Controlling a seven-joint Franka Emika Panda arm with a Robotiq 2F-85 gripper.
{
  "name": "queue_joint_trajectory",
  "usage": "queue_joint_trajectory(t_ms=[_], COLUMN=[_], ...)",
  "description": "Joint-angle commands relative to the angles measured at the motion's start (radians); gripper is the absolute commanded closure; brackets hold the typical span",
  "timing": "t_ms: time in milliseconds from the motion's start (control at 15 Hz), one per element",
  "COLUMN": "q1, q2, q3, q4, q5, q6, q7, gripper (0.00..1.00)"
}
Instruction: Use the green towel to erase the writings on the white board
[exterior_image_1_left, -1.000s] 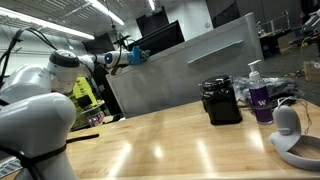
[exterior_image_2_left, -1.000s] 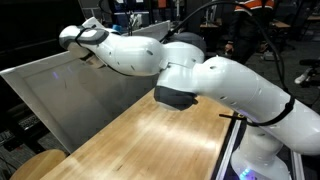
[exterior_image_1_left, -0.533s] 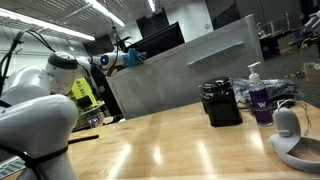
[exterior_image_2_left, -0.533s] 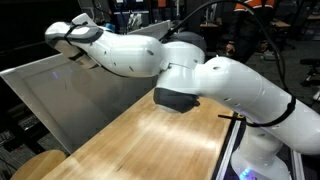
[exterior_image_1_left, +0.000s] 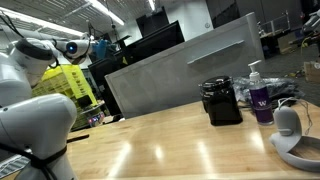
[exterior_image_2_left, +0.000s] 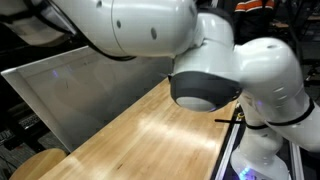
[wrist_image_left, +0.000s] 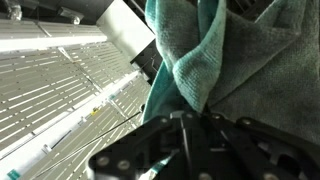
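My gripper is holding the green towel high up past the white board's end and is facing away from the board. I should swing back and bring the towel down onto the wooden table (exterior_image_1_left: 146, 124).
The green towel (wrist_image_left: 200, 50) hangs bunched in my gripper (wrist_image_left: 195, 115), whose black jaws are shut on its lower fold in the wrist view. In an exterior view the gripper (exterior_image_1_left: 86, 46) is high up at the left, off the left end of the white board (exterior_image_1_left: 180, 65). The board is a grey-white panel that leans at the back of the wooden table. It also shows in an exterior view (exterior_image_2_left: 80, 95), below my arm, which fills the top of that view. I cannot make out any writing on the board.
On the wooden table (exterior_image_1_left: 170, 145) stand a black box (exterior_image_1_left: 221, 102), a soap pump bottle (exterior_image_1_left: 256, 80) and a white rounded device (exterior_image_1_left: 290, 130). A rack of yellow bins (exterior_image_1_left: 78, 88) stands behind the board's left end. A round wooden stool (exterior_image_2_left: 40, 165) stands nearby.
My arm has swung left and up, away from the board's top edge, carrying the towel. It now looms close to one exterior camera.
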Motion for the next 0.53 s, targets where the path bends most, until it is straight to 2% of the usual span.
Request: queue_joint_trajectory(t_ms=[0,133,200,267,333,400,467], q1=[0.219,0.325,0.402,0.442,0.497,0.541,0.589], q2=[-0.25,-0.348,-0.388,-0.431,-0.343,-0.363,-0.335], q3=[0.051,0.055,-0.008,0.002,-0.186,-0.225,-0.307], q4=[-0.248,-0.349,-0.399,-0.405,-0.466,-0.504,-0.527], q5=[0.047,0.087,0.112,0.094,0.12,0.128,0.141], q6=[0.043,0.087,0.066,0.073,0.073,0.077,0.077], q7=[-0.087,-0.121,-0.106,-0.083,-0.133,-0.156,-0.164], gripper=[0.98,0.98,0.98,0.98,0.98,0.98,0.98])
